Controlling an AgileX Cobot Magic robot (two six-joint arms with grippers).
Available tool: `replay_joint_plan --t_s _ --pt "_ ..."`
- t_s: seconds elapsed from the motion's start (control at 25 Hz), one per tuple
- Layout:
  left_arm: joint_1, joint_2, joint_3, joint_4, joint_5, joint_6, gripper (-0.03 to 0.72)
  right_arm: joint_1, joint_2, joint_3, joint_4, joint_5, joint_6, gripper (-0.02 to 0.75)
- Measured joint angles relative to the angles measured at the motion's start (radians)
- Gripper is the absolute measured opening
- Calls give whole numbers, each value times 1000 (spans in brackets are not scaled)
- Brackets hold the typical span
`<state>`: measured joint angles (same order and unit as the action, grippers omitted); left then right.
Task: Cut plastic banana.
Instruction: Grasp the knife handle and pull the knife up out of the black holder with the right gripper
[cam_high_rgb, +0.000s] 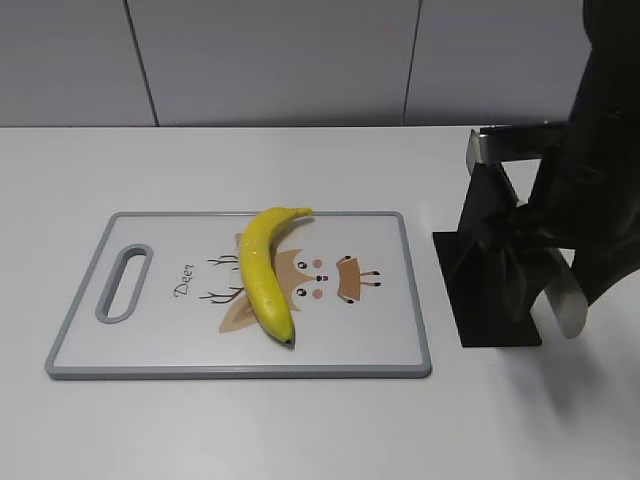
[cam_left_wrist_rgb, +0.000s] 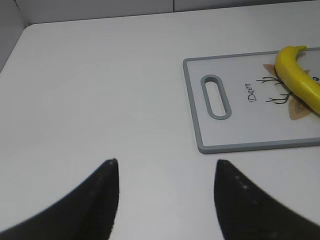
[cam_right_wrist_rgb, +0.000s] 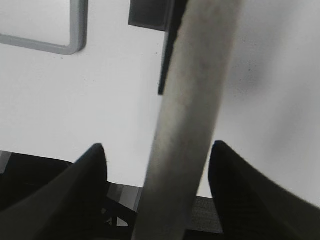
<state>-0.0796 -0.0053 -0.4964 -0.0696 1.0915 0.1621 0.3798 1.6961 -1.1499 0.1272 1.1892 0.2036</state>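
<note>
My gripper will lift the knife (cam_high_rgb: 569, 306) free and leave the black knife stand in place, since the stand sits on a wide flat base (cam_high_rgb: 472, 315).
The plastic banana (cam_high_rgb: 265, 275) is whole, glossy yellow with a dark tip, and lies at a slant across the middle of the cutting board (cam_high_rgb: 150, 345). It also shows in the left wrist view (cam_left_wrist_rgb: 300, 80). My left gripper (cam_left_wrist_rgb: 166, 162) is open and empty over bare table, left of the board's handle end. My right gripper (cam_right_wrist_rgb: 157, 150) is open, its two fingers on either side of a grey knife (cam_right_wrist_rgb: 192, 110) with gaps on both sides. The knife's grey handle (cam_high_rgb: 568, 305) shows beside the black knife stand (cam_high_rgb: 495, 260), right of the board.
The cutting board (cam_left_wrist_rgb: 210, 147) has a grey rim, a handle slot (cam_high_rgb: 123, 283) at its left end and a deer picture. The black right arm (cam_high_rgb: 600, 150) stands over the stand. A grey wall runs behind the white table.
</note>
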Motion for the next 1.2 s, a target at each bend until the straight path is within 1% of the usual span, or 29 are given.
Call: replay_joint_plan --t_s 0.08,0.16,0.2,0.28,0.56,0.84,1.04,1.2 --pt "0 0 0 0 0 0 590 0 15 0 -1 -12 4 462" --pt "0 0 0 0 0 0 590 0 15 0 -5 -25 6 392" --pt "0 0 0 0 0 0 590 0 15 0 -8 -29 7 342" --pt "0 0 0 1 0 0 590 0 15 0 -32 -26 22 190" --pt "0 0 0 3 0 0 590 -1 -41 -3 -48 -18 38 186" --pt "0 0 0 3 -2 0 590 -1 -182 -7 -59 9 9 183" --pt "0 1 -5 3 -8 6 590 0 -273 -9 -52 15 -91 179" --pt "0 94 -37 -4 -9 72 589 0 -308 -11 -24 18 -287 179"
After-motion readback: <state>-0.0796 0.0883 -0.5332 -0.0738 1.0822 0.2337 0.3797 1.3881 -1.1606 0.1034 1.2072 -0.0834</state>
